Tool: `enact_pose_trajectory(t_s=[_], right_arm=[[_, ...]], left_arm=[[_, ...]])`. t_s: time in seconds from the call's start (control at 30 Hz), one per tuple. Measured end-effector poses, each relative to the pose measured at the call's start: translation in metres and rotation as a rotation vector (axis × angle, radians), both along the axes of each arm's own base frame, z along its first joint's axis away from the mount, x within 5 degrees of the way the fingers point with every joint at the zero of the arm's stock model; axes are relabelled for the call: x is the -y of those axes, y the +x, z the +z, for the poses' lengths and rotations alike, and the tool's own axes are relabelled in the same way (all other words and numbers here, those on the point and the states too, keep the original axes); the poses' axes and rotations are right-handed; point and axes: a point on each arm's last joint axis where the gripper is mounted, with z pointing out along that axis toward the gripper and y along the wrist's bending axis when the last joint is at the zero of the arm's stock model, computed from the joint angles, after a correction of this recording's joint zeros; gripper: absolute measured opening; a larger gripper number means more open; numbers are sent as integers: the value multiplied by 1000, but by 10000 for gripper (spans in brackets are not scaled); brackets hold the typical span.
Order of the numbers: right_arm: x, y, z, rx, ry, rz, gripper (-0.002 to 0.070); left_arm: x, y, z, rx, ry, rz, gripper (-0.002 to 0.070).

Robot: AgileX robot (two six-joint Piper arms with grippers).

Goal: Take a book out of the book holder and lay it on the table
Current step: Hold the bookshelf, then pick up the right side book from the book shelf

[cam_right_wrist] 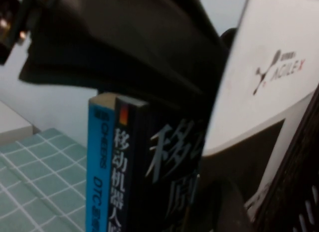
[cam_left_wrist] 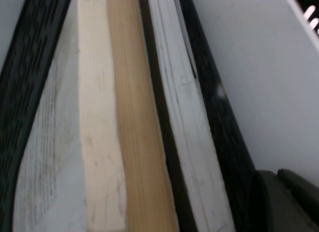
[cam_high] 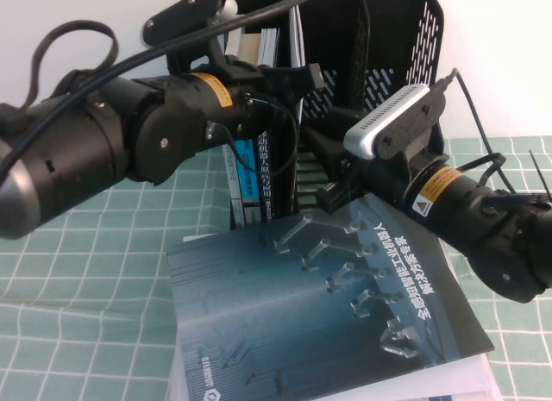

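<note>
The white-covered book's cover (cam_right_wrist: 249, 112) is beside my right gripper, so the gripper should shift toward the black spine, grip the book's front edge (cam_right_wrist: 200, 174) and lift it out.
The black perforated book holder (cam_high: 392, 39) stands at the back of the table. Books stand in it with blue and black spines (cam_high: 250, 185). The right wrist view shows those spines (cam_right_wrist: 117, 177) and a white-covered book (cam_right_wrist: 269, 77) beside them. The left wrist view shows their page edges (cam_left_wrist: 134, 122) from above. A dark blue book with a circuit pattern (cam_high: 319, 315) lies flat at the front. My left gripper (cam_high: 304, 78) reaches into the holder's top, against a thin upright book (cam_high: 296, 26). My right gripper (cam_high: 332, 192) is high at the holder's front opening, well above the flat book.
A green checked mat (cam_high: 78, 272) covers the table. The flat book rests on a white book (cam_high: 457, 385) at the front edge. My left arm's thick body (cam_high: 78, 159) and its cables fill the left side. My right arm (cam_high: 483, 220) crosses from the right.
</note>
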Motion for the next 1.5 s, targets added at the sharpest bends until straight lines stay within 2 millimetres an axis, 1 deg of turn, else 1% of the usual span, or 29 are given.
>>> enact_pose_trajectory(t_s=[0.07, 0.13, 0.53, 0.63, 0.77, 0.87, 1.07, 1.2, 1.4, 1.47, 1.5], right_arm=[[0, 2, -1, 4, 27, -13, 362], [1, 3, -4, -2, 38, -22, 374], [-3, 1, -13, -93, 89, 19, 383], [0, -5, -22, -124, 95, 26, 384], [6, -21, -37, -141, 104, 53, 384], [8, -24, -36, -92, 125, 61, 384], [0, -10, -22, -29, 187, 62, 384], [-5, -5, -14, 1, 190, 85, 384], [-11, 5, -16, -25, 124, 68, 382], [-12, 6, -17, -32, 101, 73, 358], [-12, 7, -19, -41, 88, 72, 328]], left_arm=[[2, 3, -3, -7, -2, 1, -3], [3, 5, -7, -17, -7, 4, -3], [5, 7, -6, 3, -35, 9, -3], [5, 7, -6, 4, -38, 10, -3], [5, 7, -5, 11, -42, 10, -3], [5, 7, -4, 15, -45, 10, -3], [5, 8, -4, 16, -46, 10, -3], [5, 8, -4, 27, -29, 1, -3], [5, 7, -5, 21, -19, -2, -3], [5, 7, -6, 7, -10, -2, -2], [4, 6, -7, -2, -2, -3, -3]])
